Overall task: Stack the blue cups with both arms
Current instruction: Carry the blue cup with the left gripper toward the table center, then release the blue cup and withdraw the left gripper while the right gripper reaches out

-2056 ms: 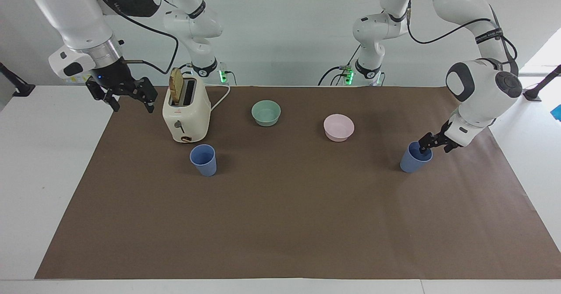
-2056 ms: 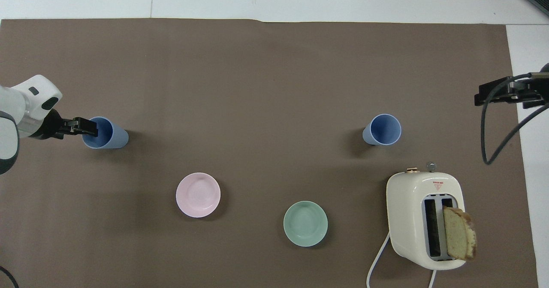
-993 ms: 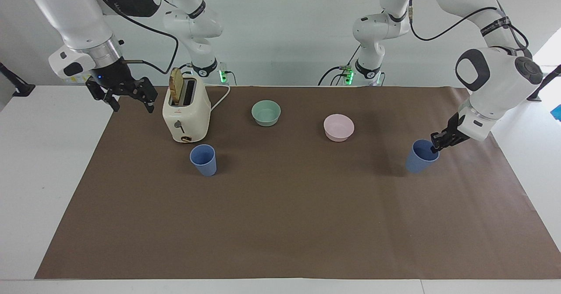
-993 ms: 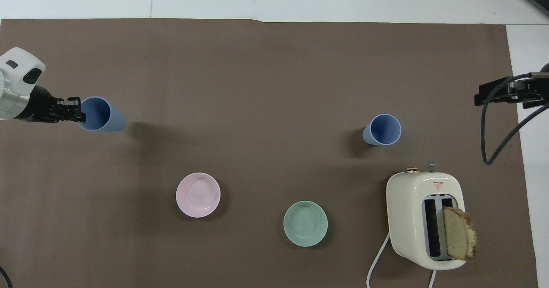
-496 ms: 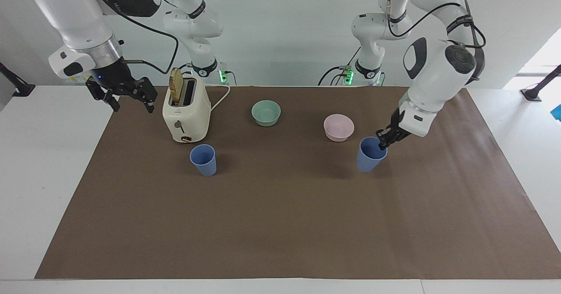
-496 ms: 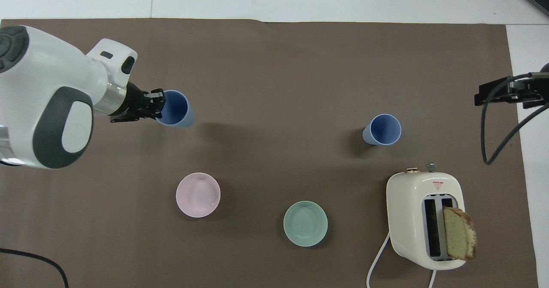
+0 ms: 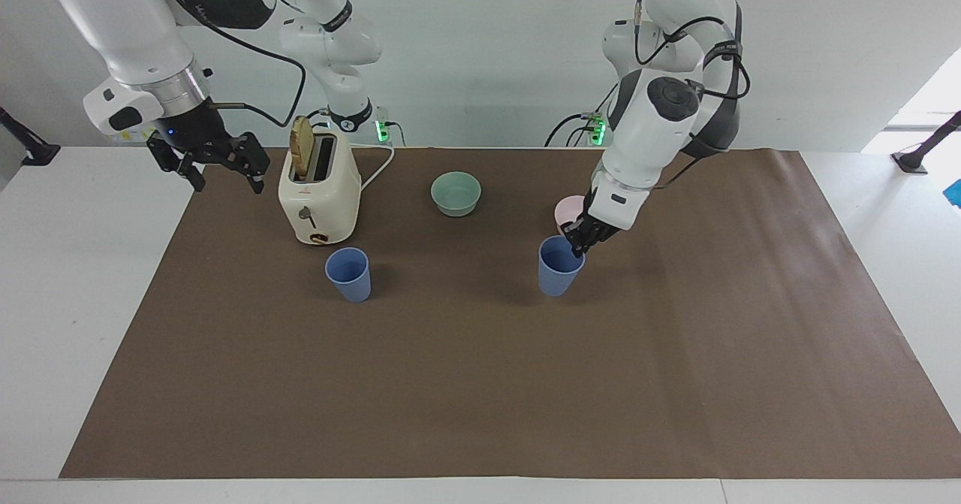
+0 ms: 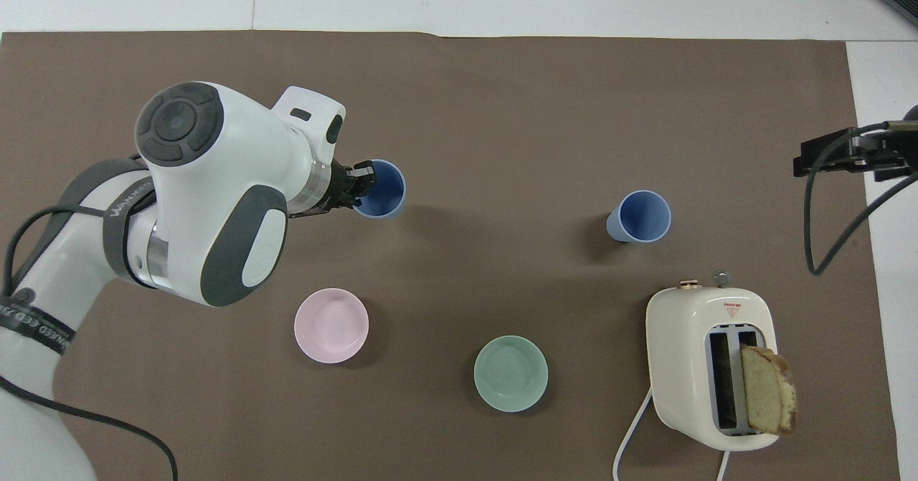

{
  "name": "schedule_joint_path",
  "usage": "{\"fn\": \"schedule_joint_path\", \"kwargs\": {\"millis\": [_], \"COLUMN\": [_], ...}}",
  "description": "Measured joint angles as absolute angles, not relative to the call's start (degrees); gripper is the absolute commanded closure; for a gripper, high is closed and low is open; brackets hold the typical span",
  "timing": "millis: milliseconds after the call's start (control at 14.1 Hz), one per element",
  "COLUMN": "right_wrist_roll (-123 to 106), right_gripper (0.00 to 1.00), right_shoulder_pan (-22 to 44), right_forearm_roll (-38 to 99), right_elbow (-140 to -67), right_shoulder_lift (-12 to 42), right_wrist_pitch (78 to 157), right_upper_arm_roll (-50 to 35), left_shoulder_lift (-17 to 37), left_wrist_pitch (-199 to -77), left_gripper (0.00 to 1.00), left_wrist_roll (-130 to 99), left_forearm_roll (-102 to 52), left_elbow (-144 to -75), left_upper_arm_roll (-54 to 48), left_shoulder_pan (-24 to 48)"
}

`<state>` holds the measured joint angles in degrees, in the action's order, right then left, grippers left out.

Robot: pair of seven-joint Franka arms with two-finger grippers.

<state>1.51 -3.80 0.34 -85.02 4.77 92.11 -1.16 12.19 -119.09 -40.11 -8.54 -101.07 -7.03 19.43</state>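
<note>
My gripper will lower the blue cup (image 8: 639,216) near the toaster, and the cup should go deep into the other blue cup, because it gets narrower toward its base (image 8: 614,226).
My left gripper (image 7: 579,242) is shut on the rim of one blue cup (image 7: 557,267), one finger inside it. It holds the cup upright over the middle of the brown mat, next to the pink bowl; both also show in the overhead view, the gripper (image 8: 361,183) and the cup (image 8: 382,188). The second blue cup (image 7: 348,273) stands upright on the mat in front of the toaster, also in the overhead view (image 8: 640,216). My right gripper (image 7: 218,166) is open and empty, raised over the mat's edge at the right arm's end, and waits.
A cream toaster (image 7: 319,196) with a bread slice (image 7: 302,147) in a slot stands near the right arm. A mint-green bowl (image 8: 510,373) and a pink bowl (image 8: 331,325) sit nearer to the robots than the cups. The toaster's white cord (image 8: 631,438) trails toward the robots.
My left gripper has carried its blue cup from the left arm's end of the mat toward the middle, closer to the second cup. The right arm has not moved.
</note>
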Motion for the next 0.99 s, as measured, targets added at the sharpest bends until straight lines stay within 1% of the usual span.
{"fn": "schedule_joint_path", "kwargs": {"millis": [354,993], "right_wrist_roll": [1.51,1.51], "right_gripper": [0.00,0.00], "right_shoulder_pan": [-3.81,-3.82], "right_forearm_roll": [0.35,0.35], "right_elbow": [-85.02,-85.02], "right_shoulder_lift": [4.77,4.77], "right_wrist_pitch": [92.11,92.11], "right_upper_arm_roll": [-1.14,-1.04], "left_shoulder_lift": [13.77,13.74], "left_wrist_pitch": [-125.01,-127.06], "left_gripper": [1.00,1.00], "left_wrist_roll": [-42.02,-41.92], "left_forearm_roll": [-8.54,-8.54], "left_elbow": [-105.64,-108.45], "left_upper_arm_roll": [-7.02,-6.95], "left_shoulder_pan": [23.03,23.17]}}
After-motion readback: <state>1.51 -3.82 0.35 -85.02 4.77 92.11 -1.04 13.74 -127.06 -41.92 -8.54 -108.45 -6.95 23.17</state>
